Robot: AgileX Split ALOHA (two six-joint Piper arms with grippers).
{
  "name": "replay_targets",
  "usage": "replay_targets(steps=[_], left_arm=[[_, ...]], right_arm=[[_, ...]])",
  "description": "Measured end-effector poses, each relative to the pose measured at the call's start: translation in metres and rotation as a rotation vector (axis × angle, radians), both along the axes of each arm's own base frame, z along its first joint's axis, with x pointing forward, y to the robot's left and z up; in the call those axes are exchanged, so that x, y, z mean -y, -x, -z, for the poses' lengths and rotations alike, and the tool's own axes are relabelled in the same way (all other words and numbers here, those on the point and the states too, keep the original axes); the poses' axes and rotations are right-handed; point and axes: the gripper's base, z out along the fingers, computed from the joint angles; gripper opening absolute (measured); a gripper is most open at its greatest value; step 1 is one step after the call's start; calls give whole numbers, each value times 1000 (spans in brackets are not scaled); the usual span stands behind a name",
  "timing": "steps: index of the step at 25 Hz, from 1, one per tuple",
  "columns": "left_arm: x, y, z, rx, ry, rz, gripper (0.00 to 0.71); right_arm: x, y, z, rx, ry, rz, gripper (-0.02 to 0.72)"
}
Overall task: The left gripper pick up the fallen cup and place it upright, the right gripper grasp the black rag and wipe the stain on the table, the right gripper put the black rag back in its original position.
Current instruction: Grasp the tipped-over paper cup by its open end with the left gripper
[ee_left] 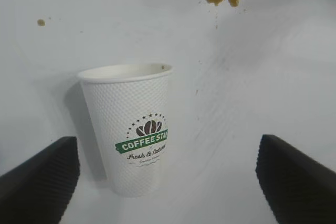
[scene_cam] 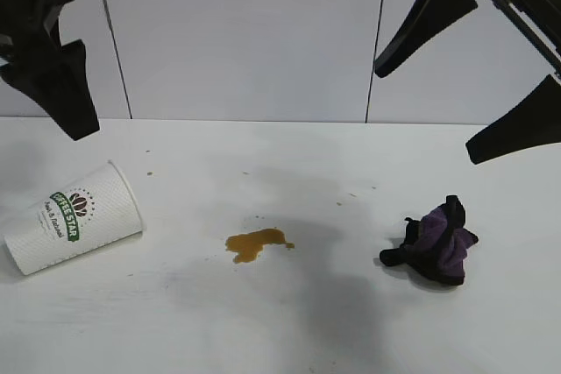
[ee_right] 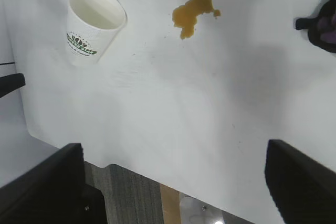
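Observation:
My gripper is about to lift the cup upright, and it should come up empty, because the amber stain (scene_cam: 255, 243) is well away from the cup's tipped opening (ee_left: 126, 72).
The cup (scene_cam: 74, 229) lies on its side at the left of the table (scene_cam: 289, 330), logo up, mouth toward the back right. My left gripper (scene_cam: 48, 94) hangs high above it, open and empty; in the left wrist view the cup (ee_left: 131, 135) lies between and beyond its spread fingers (ee_left: 39, 182). The amber stain (scene_cam: 254, 244) is a small puddle at mid-table. The black rag (scene_cam: 436, 243), black with purple folds, sits bunched at the right. My right gripper (scene_cam: 427, 114) is open and empty, high above and in front of the rag. The right wrist view shows the cup (ee_right: 92, 24), the stain (ee_right: 191, 14) and the rag (ee_right: 323, 24).
A small brown droplet (scene_cam: 149, 173) lies behind the cup. A grey panelled wall (scene_cam: 245, 32) stands behind the table. The right wrist view shows the table's edge (ee_right: 131, 169) with floor beyond it.

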Motion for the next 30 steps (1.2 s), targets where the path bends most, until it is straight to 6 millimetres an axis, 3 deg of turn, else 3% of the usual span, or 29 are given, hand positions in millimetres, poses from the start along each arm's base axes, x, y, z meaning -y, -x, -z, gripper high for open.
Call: replay_targets(steps=[7, 11, 21, 30], left_arm=[[25, -8, 34, 41, -202, 67, 657], [26, -16, 56, 13, -267, 3, 657], [34, -33, 77, 8, -255, -55, 657], [38, -40, 109, -45, -273, -57, 657]], right_arm=[[0, 0, 0, 0, 0, 0, 639], [0, 0, 0, 0, 0, 0, 639], [0, 0, 0, 0, 0, 0, 639], [0, 0, 0, 0, 0, 0, 639]])
